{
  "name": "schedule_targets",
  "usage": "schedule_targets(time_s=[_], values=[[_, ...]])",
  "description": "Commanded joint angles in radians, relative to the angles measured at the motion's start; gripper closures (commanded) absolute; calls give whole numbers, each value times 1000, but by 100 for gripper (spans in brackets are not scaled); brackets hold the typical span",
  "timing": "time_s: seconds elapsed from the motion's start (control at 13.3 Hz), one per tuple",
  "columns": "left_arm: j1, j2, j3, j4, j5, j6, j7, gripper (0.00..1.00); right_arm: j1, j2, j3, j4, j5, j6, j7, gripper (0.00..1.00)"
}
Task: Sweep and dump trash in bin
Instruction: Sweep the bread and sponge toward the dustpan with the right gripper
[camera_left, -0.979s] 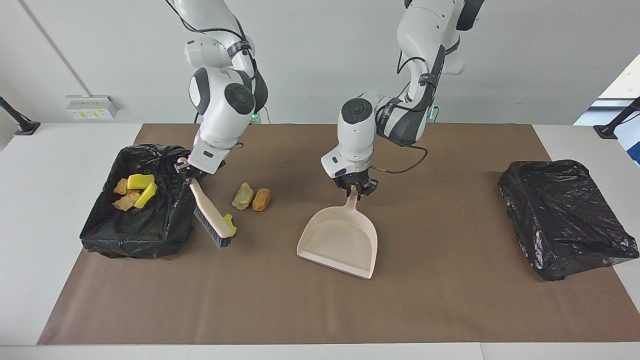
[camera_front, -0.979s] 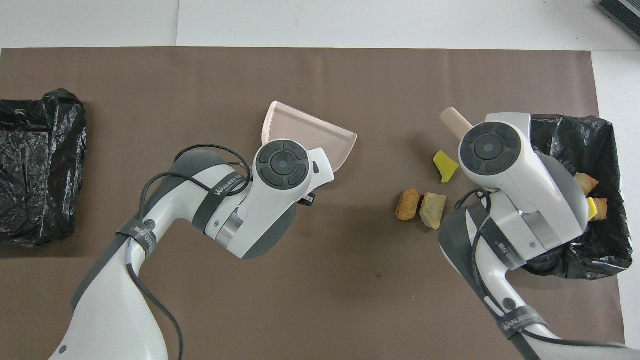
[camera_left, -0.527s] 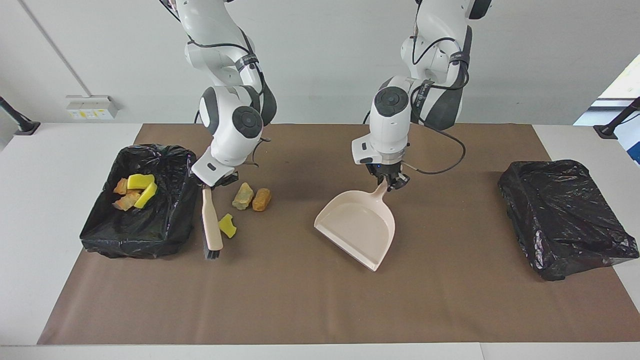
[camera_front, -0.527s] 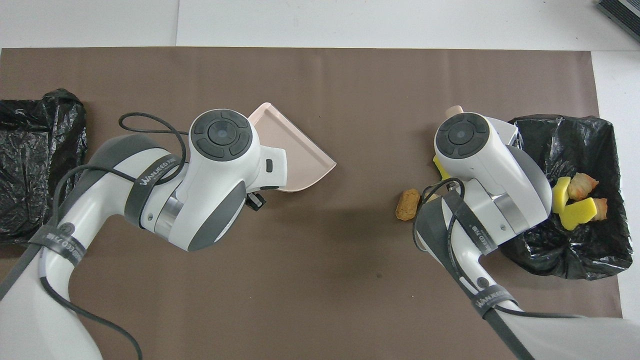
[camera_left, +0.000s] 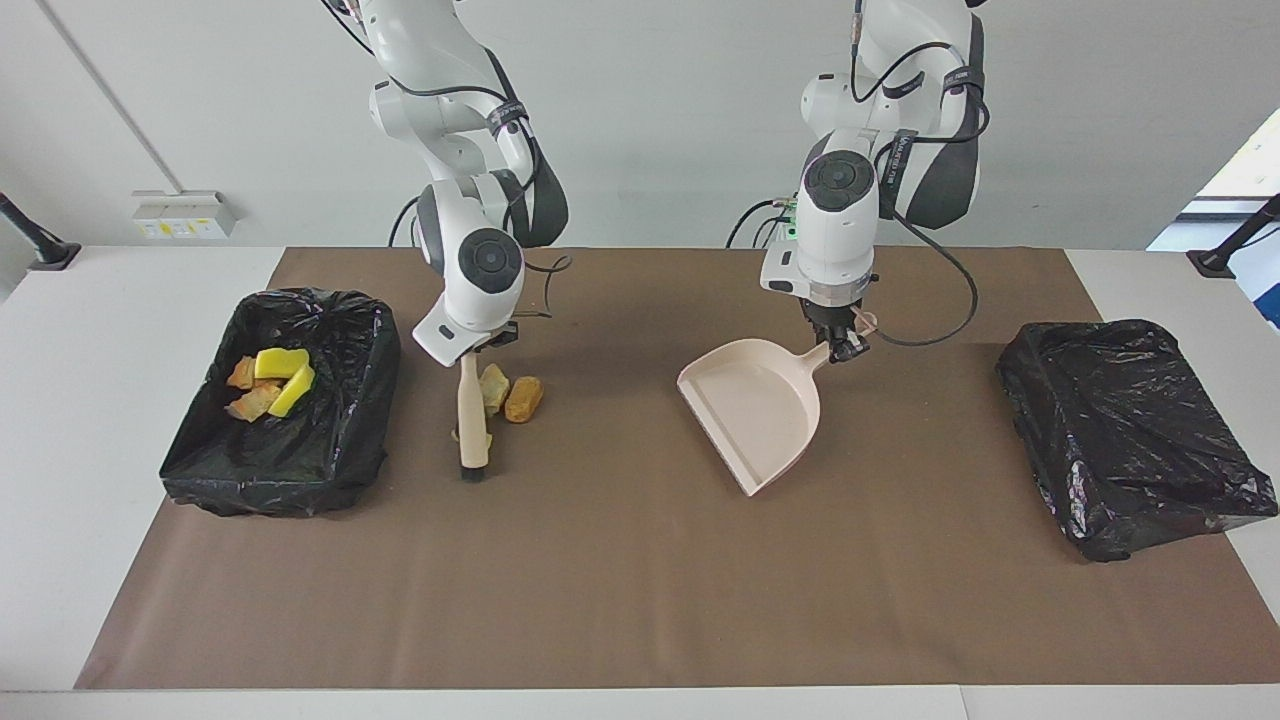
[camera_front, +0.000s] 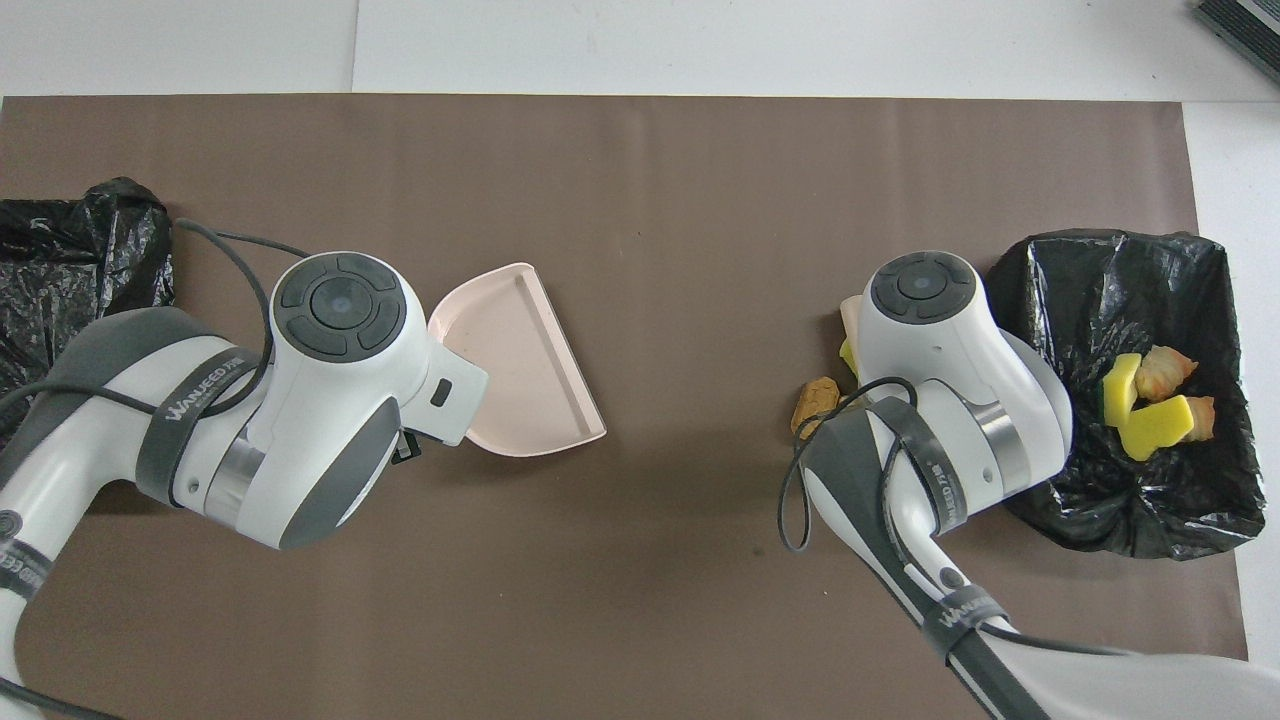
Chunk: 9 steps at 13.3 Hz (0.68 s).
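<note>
My left gripper slants the dustpan's open edge away from the trash, so it'll turn the dustpan square to the trash before my right gripper sweeps toward it.
My right gripper is shut on the beige brush, whose bristles touch the mat. Loose trash lies right beside the brush: a greenish sponge chunk and a golden-brown piece. In the overhead view a yellow scrap peeks out under the right wrist. More trash lies in the black-lined bin at the right arm's end. My left gripper is shut on the handle of the beige dustpan, which hangs tilted over the mat's middle.
A second black-bagged bin sits at the left arm's end of the table. The brown mat covers most of the white table. Both wrists hide their fingers in the overhead view.
The right gripper swung the brush away from the bin and up against the loose scraps, pushing the yellow one along. The left gripper carried the dustpan toward the left arm's end, turning it.
</note>
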Motion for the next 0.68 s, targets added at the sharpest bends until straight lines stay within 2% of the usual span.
schedule_targets(time_s=[0.0,0.15,0.3,0.38,0.6], values=[[25,-59,-9,-98,23,69,106,100,43,-41,3,-39,177,5,12,100],[25,-60,-9,-122,24,77,106,100,79,-32,5,-13,319,33,66,100],[15,-62,-9,-142,26,80,106,100,96,-18,0,39,326,33,157,100],[14,-65,-9,-164,26,95,106,100,88,-28,-10,44,294,27,179,100],[12,-82,-9,-201,26,129,106,100,47,-91,-6,21,52,-40,223,100]])
